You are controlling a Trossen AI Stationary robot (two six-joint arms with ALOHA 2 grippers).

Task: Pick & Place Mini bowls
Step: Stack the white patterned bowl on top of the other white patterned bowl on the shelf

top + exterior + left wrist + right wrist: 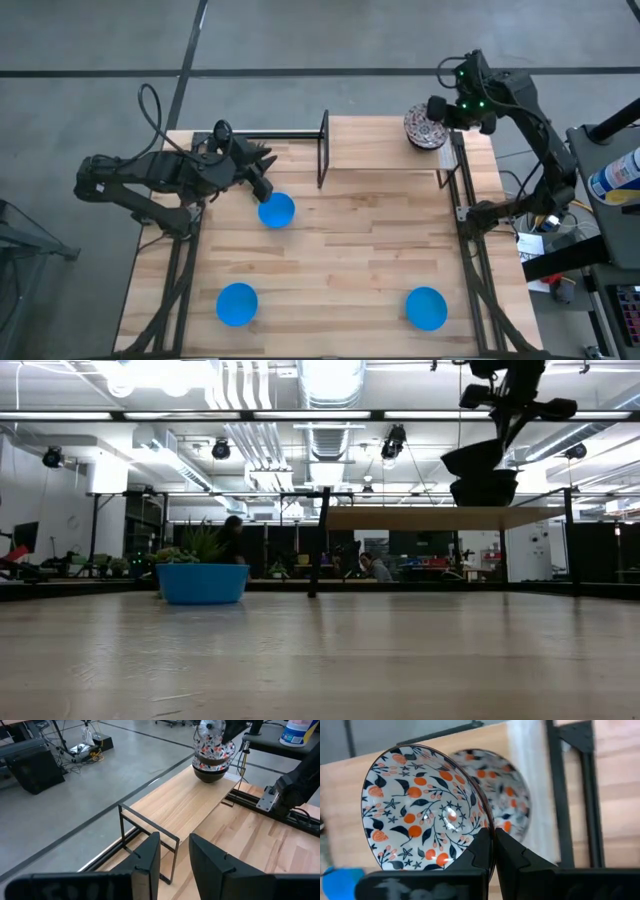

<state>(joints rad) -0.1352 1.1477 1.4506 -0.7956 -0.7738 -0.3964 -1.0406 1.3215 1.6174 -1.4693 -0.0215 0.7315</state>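
My right gripper has the held floral bowl (474,458) hanging open side up above the shelf's floral bowl (484,491). It should keep lowering the held bowl until it sits inside the other one, then let go.
Three plain blue mini bowls rest on the table: one (276,211) mid-left, which also shows in the low view (202,582), one (237,304) near left and one (427,308) near right. My left gripper (263,187) is open and empty (175,847), high above the table. My right gripper (441,112) is shut on a floral mini bowl (427,807) over the raised shelf (385,145) at the far right. Another floral bowl (507,792) sits on the shelf beneath it. My right gripper pinches the floral bowl's rim (491,831), one finger on the patterned inside (479,851) and one on the outside. The fingers come from above. The bowl is open side up and tilted only a little, just above the floral bowl (484,490) that rests on the shelf.
The wooden shelf stands on thin black legs (323,150) over the table's far right part. A small green plant (195,545) stands behind the blue bowl in the low view. Black frame rails (462,200) run along the table's right side. Bare wood lies in the table's middle.
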